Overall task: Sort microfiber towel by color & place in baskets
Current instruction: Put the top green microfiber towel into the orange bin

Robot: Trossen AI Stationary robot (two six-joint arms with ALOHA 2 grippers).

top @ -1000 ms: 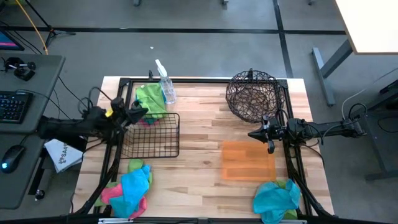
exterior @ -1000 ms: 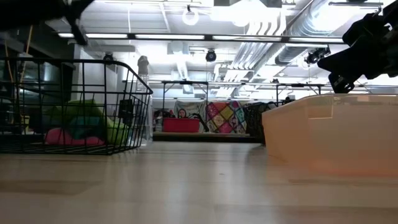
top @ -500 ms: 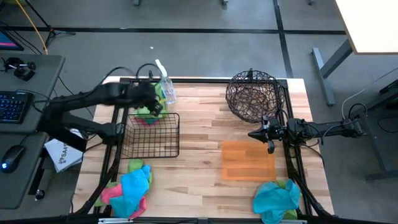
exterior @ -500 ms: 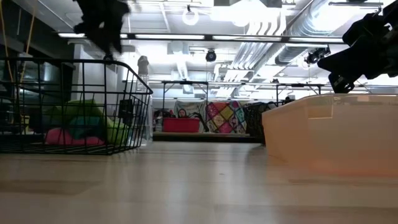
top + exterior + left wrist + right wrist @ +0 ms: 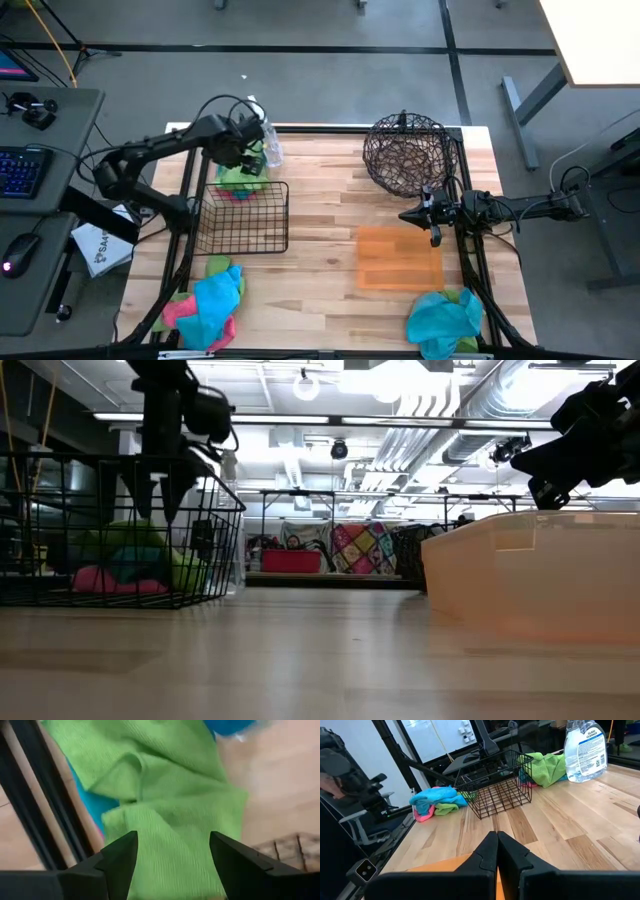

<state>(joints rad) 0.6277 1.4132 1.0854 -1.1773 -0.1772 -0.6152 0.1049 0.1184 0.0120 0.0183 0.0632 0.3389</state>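
The green towel is draped loosely over the blue towel's edge, so it will come off alone when the robot lifts, and the blue towel will stay behind.
A pile with a green towel on top and a blue towel under it lies on the table's far left, between the black wire basket and a spray bottle. My left gripper hangs open just above this pile, pointing down, with one finger over each side of the green cloth and touching nothing that I can see. The round woven basket stands at the far right, with the flat orange tray nearer. My right gripper waits shut above the tray's far edge.
A mixed pile of blue, pink and green towels lies at the near left corner, and a blue and green pile at the near right. A black frame runs along the table's edges. Bare wood shows between the basket and the tray.
My left gripper has swung from the table's left edge toward the far edge, over the basket's far rim to the green towel pile. It has tipped from level to pointing down, and its fingers have opened. The towels have not moved.
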